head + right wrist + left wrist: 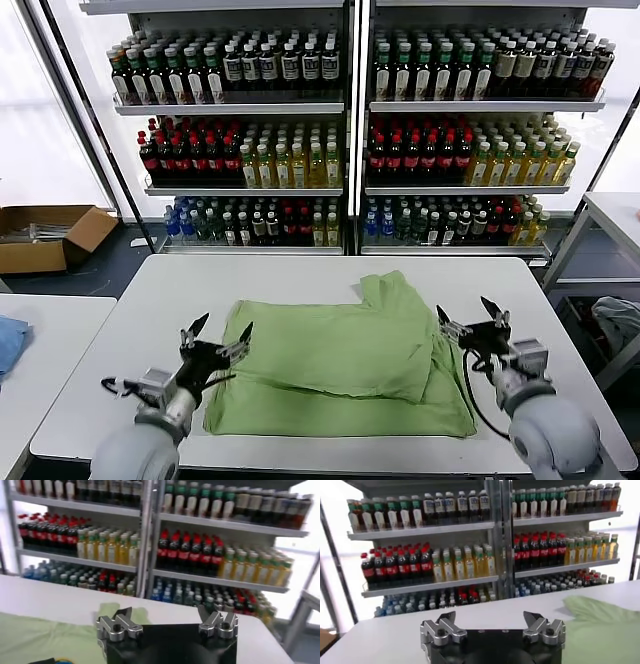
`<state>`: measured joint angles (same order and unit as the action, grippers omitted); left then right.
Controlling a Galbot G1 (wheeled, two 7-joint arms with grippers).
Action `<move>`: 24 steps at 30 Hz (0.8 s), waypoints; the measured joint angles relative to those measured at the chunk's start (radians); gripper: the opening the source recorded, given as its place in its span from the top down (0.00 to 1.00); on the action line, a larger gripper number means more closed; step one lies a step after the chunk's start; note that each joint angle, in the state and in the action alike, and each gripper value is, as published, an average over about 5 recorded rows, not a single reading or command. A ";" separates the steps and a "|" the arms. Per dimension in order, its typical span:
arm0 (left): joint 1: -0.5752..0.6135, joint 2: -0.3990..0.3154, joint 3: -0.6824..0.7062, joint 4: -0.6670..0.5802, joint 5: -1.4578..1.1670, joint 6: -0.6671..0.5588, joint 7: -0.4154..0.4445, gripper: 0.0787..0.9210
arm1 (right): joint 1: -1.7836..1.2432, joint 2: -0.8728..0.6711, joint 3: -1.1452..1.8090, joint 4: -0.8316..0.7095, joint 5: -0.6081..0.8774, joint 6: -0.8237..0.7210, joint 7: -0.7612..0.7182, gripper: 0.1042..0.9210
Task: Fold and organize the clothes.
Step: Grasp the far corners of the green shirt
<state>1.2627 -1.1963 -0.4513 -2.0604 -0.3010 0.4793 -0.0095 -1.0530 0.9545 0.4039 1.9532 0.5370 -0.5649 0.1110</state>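
Note:
I expect the shirt to end up as a narrower strip in front of me after I grip its far corners and move them back toward my base. The shirt's near strip should stay where it is, because it lies flat on the table and only the far part will be folded over.
The light green polo shirt lies partly folded on the white table, one sleeve sticking out toward the far side. Its collar, placket and print are hidden. My left gripper is open and empty, just above the shirt's left edge. My right gripper is open and empty, just off the shirt's right edge. In the left wrist view the open gripper hangs over bare table with the shirt to one side. In the right wrist view the open gripper has the shirt beside it.
Shelves of bottled drinks stand behind the table. A cardboard box sits on the floor at far left. A blue cloth lies on a side table at left, and a pale grey-blue garment at right.

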 measured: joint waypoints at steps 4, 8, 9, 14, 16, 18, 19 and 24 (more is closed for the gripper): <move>-0.129 0.007 0.039 0.127 -0.021 0.017 0.016 0.12 | 0.140 -0.002 -0.090 -0.134 0.018 -0.004 -0.014 0.12; -0.245 0.005 0.079 0.251 -0.039 0.035 0.024 0.12 | 0.263 0.020 -0.172 -0.263 0.021 -0.006 -0.025 0.12; -0.270 0.004 0.088 0.280 -0.041 0.039 0.025 0.12 | 0.291 0.028 -0.189 -0.292 0.021 -0.007 -0.028 0.12; -0.375 -0.002 0.130 0.406 -0.050 0.054 0.029 0.12 | 0.406 0.078 -0.254 -0.431 0.009 -0.008 -0.041 0.12; -0.407 -0.005 0.142 0.446 -0.050 0.058 0.030 0.12 | 0.442 0.101 -0.270 -0.482 0.001 -0.008 -0.046 0.12; -0.431 -0.007 0.151 0.482 -0.050 0.062 0.032 0.12 | 0.471 0.123 -0.284 -0.528 -0.007 -0.008 -0.050 0.12; -0.441 -0.009 0.155 0.498 -0.050 0.064 0.033 0.12 | 0.483 0.134 -0.289 -0.550 -0.011 -0.009 -0.052 0.12; -0.469 -0.008 0.166 0.550 -0.046 0.071 0.037 0.12 | 0.528 0.183 -0.303 -0.642 -0.027 -0.010 -0.055 0.12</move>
<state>0.7938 -1.2046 -0.2852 -1.5104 -0.3472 0.5502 0.0275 -0.5250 1.1370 0.1005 1.3110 0.5103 -0.5745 0.0562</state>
